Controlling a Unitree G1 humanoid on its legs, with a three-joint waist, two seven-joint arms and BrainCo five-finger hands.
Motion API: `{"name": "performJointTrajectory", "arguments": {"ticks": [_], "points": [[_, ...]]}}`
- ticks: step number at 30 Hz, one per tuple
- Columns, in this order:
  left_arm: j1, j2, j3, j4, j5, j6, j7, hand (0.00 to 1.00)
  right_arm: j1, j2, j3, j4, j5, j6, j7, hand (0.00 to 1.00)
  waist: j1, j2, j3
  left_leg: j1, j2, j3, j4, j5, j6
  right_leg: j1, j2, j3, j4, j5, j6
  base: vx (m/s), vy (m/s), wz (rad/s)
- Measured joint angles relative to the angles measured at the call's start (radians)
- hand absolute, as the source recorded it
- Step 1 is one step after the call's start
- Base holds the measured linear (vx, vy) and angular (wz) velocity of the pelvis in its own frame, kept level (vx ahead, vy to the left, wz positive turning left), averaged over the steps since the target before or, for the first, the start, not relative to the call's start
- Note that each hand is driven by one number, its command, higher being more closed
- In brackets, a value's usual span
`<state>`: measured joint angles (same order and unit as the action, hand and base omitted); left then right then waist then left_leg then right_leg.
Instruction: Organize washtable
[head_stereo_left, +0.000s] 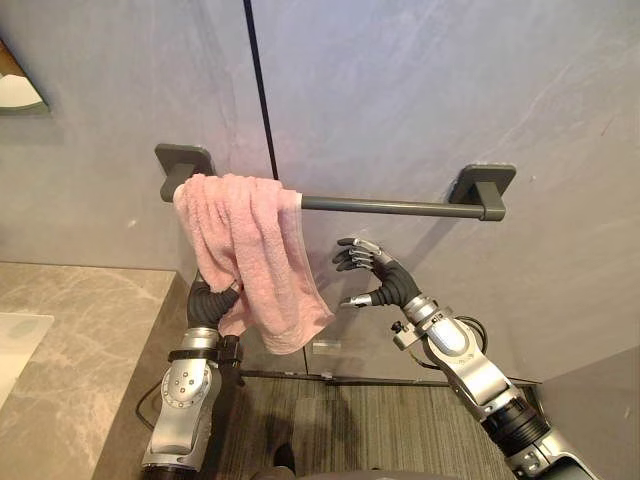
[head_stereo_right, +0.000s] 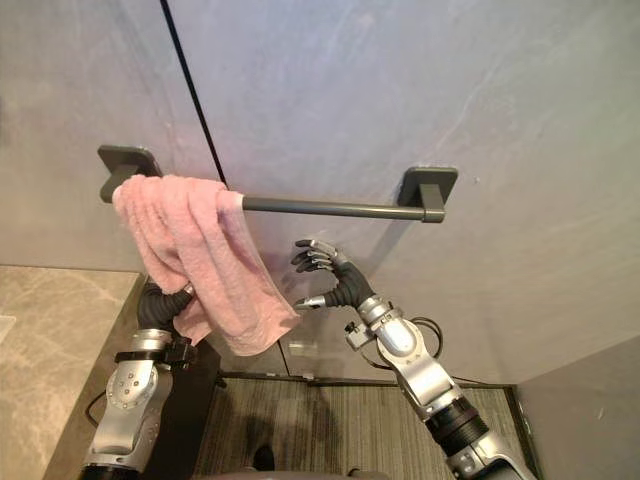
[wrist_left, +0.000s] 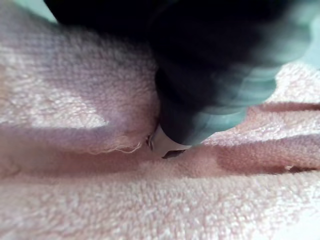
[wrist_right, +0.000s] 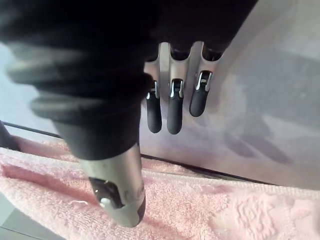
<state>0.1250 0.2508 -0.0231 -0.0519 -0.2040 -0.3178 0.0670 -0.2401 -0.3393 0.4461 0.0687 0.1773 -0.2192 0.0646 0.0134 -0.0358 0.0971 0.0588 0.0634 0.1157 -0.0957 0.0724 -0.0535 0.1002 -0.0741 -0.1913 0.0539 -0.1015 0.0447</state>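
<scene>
Deep folds (head_stereo_left: 240, 215) bunch up the pink towel (head_stereo_left: 268, 270). The towel will spread out wide and cover most of the bar when I pull the towel's edge sideways.
A pink towel (head_stereo_left: 250, 250) hangs bunched over the left end of a dark grey towel bar (head_stereo_left: 390, 207) on the grey wall. My left hand (head_stereo_left: 207, 300) reaches up from below into the towel's hanging folds, and the cloth hides its fingers. In the left wrist view the dark cover (wrist_left: 210, 90) presses against the pink cloth (wrist_left: 100, 200). My right hand (head_stereo_left: 385, 280) is open just right of the towel's lower corner, below the bar, with the thumb pointing at the cloth. In the right wrist view its fingers (wrist_right: 175, 107) are straight, above the towel (wrist_right: 200, 210).
A beige marble countertop (head_stereo_left: 80, 330) lies at the left with a white basin edge (head_stereo_left: 15, 350). A mirror corner (head_stereo_left: 15, 85) shows at the upper left. Below the bar is a striped dark floor (head_stereo_left: 370, 430). The bar's right half is bare.
</scene>
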Motion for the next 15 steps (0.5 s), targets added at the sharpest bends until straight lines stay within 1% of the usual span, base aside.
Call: {"name": "performJointTrajectory", "arguments": {"ticks": [6,8,15], "points": [[-0.015,0.001,-0.021,0.029,-0.003,-0.005,0.0,1.0,-0.071,0.046,0.011,0.032,0.0,0.001,-0.003,0.0,0.005,0.0,0.0,-0.01,0.006,-0.013,0.0,0.011,-0.003,-0.006,0.007,-0.007,0.006,0.0,0.0,-0.05,-0.013,0.06],[-0.024,0.002,-0.03,0.032,-0.007,-0.008,0.001,1.0,-0.099,0.052,0.037,0.034,0.0,0.001,-0.015,0.0,0.006,-0.001,-0.001,-0.018,0.007,-0.01,-0.001,0.014,-0.003,-0.018,0.007,-0.003,0.014,0.0,-0.001,-0.04,0.003,-0.03],[-0.029,-0.001,-0.03,0.032,-0.011,-0.007,0.001,1.0,-0.116,0.097,0.041,0.034,0.001,0.001,-0.021,0.0,0.004,-0.002,-0.002,-0.014,0.006,-0.009,-0.001,0.016,-0.003,-0.016,0.006,-0.003,0.014,0.001,-0.002,0.0,0.0,0.0]]}}
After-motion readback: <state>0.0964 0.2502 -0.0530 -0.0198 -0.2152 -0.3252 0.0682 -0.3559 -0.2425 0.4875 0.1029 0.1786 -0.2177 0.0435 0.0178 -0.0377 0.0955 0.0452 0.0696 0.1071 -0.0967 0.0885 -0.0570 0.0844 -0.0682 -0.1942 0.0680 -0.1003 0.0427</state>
